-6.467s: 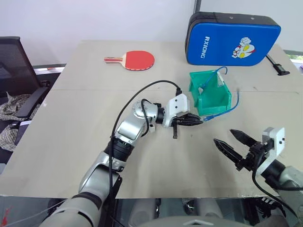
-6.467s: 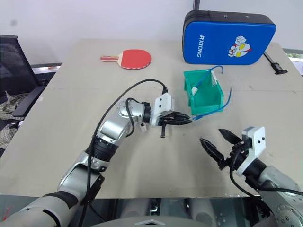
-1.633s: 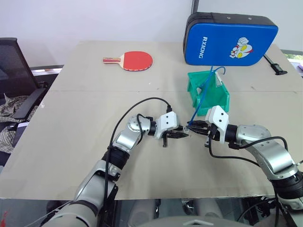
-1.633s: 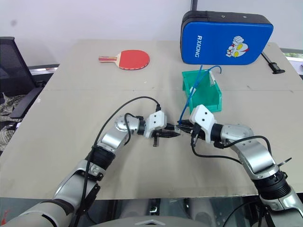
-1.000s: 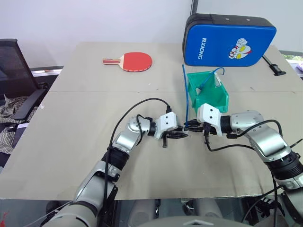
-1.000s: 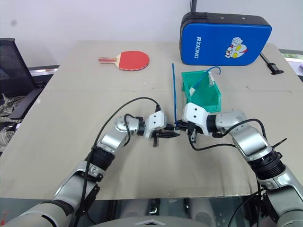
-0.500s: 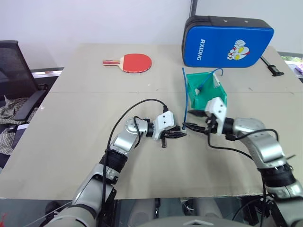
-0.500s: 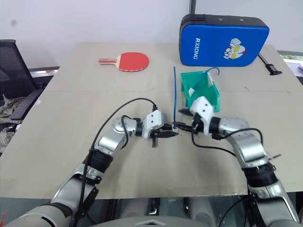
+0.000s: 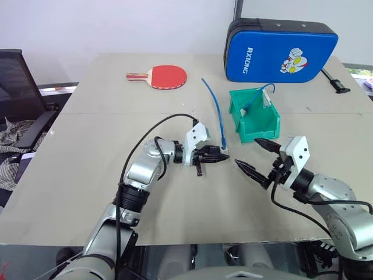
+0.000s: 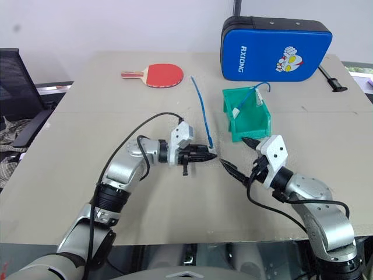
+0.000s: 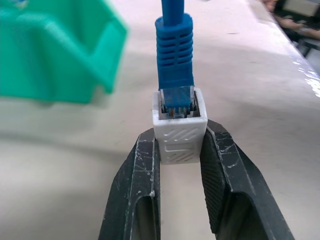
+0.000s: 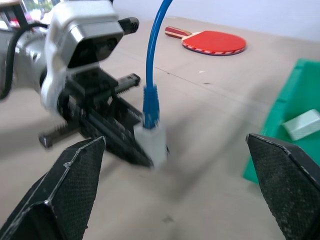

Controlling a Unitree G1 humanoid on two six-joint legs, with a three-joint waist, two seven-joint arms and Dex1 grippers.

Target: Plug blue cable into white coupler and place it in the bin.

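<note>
I have the white coupler (image 9: 225, 151) in my left gripper, but the bin is by my right gripper, so my right gripper should take the cable's boot (image 9: 224, 142) and carry both there.
My left gripper (image 9: 225, 156) is shut on the white coupler (image 11: 179, 134), holding it a little above the table. The blue cable (image 9: 217, 116) is plugged into the coupler's socket, its blue boot (image 11: 174, 55) standing out of it. From there the cable rises and curves away to a free end toward the paddle. My right gripper (image 9: 246, 151) hangs open just to the right of the coupler, with nothing between its fingers. The green bin (image 9: 258, 133) stands behind the right gripper, its low front facing me.
Inside the bin lie another blue cord (image 9: 256, 99) and a small white piece (image 9: 268, 100). A red paddle (image 9: 166, 76) lies at the back left and a big blue case (image 9: 280, 51) stands at the back right. A black chair (image 9: 17, 87) is beside the table's left edge.
My right gripper has opened, let go of the cable's plug and drawn back toward me. My left gripper has risen slightly with the coupler, and the cable's free end has swung left.
</note>
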